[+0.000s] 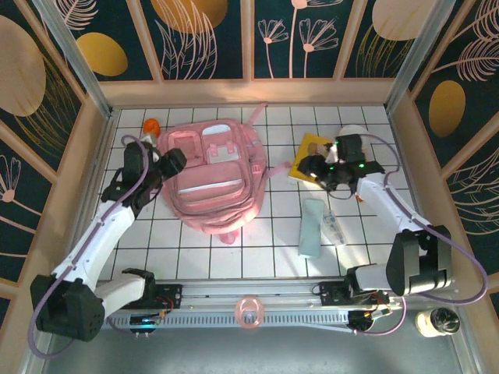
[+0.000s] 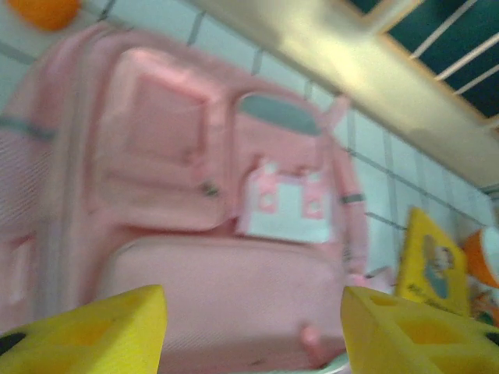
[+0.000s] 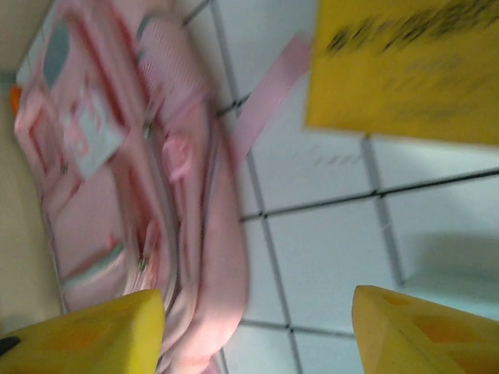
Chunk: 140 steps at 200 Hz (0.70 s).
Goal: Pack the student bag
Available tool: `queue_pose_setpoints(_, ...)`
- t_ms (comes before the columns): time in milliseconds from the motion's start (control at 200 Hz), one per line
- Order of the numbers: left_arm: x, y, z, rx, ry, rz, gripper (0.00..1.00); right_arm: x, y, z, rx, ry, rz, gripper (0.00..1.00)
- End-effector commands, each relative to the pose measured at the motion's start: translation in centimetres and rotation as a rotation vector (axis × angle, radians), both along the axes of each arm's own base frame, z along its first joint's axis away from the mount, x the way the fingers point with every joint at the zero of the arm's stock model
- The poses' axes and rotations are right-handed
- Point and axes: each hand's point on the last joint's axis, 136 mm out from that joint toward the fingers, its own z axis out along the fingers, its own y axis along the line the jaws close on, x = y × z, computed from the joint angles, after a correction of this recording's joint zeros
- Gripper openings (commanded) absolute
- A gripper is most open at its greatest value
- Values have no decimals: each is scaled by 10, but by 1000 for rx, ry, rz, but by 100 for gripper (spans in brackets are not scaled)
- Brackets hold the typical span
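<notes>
The yellow book [image 1: 306, 149] is lying flat, away from the bag. Next, my right gripper moves to the book's far edge and pushes the book toward my left gripper.
The student bag [image 1: 214, 175], a large pale pink backpack, lies flat on the white tiled table with its front pockets up. My left gripper [image 1: 171, 162] hovers at the bag's left edge. In the left wrist view its yellow fingers [image 2: 93, 331] stand apart above the bag's lower front pocket [image 2: 234, 288], with nothing between them. My right gripper [image 1: 313, 167] sits over a yellow book [image 1: 306, 162], to the right of the bag. In the right wrist view it is open [image 3: 257, 335] above bare tiles, with the bag [image 3: 117, 179] at its left and a pink strap [image 3: 265, 93] trailing toward the book [image 3: 405, 70].
An orange object [image 1: 152, 126] lies at the back left beside the bag. A pale teal pouch [image 1: 312, 227] and a clear item [image 1: 334, 230] lie in front of the book. A pink ring [image 1: 249, 312] rests on the front rail. Wooden walls enclose the table.
</notes>
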Motion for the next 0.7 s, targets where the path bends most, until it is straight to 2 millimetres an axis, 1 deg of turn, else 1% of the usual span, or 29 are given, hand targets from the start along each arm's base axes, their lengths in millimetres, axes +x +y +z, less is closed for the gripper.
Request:
queue_pose_setpoints(0, 21, -43, 20, 23, -62, -132, 60, 15, -33, 15, -18, -88, -11, 64)
queue_pose_setpoints(75, 33, -76, 21, 22, -76, -207, 59, 20, -52, 7, -25, -78, -49, 64)
queue_pose_setpoints(140, 39, -105, 21, 33, -100, -268, 58, 24, -70, -4, -66, -55, -93, 61)
queue_pose_setpoints(220, 48, -139, 14, 32, -98, -326, 58, 28, -82, -19, -137, -29, -116, 60)
queue_pose_setpoints(235, 49, -145, 10, 28, -90, -339, 57, 29, -85, -23, -149, -22, -120, 60)
queue_pose_setpoints(315, 55, -180, -4, 8, -62, -408, 55, 34, -86, -33, -163, -13, -113, 58)
queue_pose_setpoints(325, 56, -184, -7, 9, -57, -416, 55, 34, -87, -37, -166, -3, -114, 57)
queue_pose_setpoints(380, 59, -206, -14, 10, -46, -459, 54, 38, -90, -45, -178, 18, -119, 56)
queue_pose_setpoints(390, 61, -210, -22, 16, -33, -465, 53, 38, -90, -47, -179, 22, -119, 56)
queue_pose_setpoints(400, 62, -213, -26, 17, -26, -470, 54, 39, -90, -48, -182, 26, -119, 56)
queue_pose_setpoints(450, 65, -231, -35, 14, -14, -501, 53, 42, -92, -56, -198, 44, -127, 55)
queue_pose_setpoints(595, 71, -273, -56, -23, 7, -564, 53, 45, -94, -79, -244, 82, -130, 55)
queue_pose_setpoints(696, 74, -294, -74, -28, 36, -595, 51, 48, -88, -94, -231, 104, -107, 53)
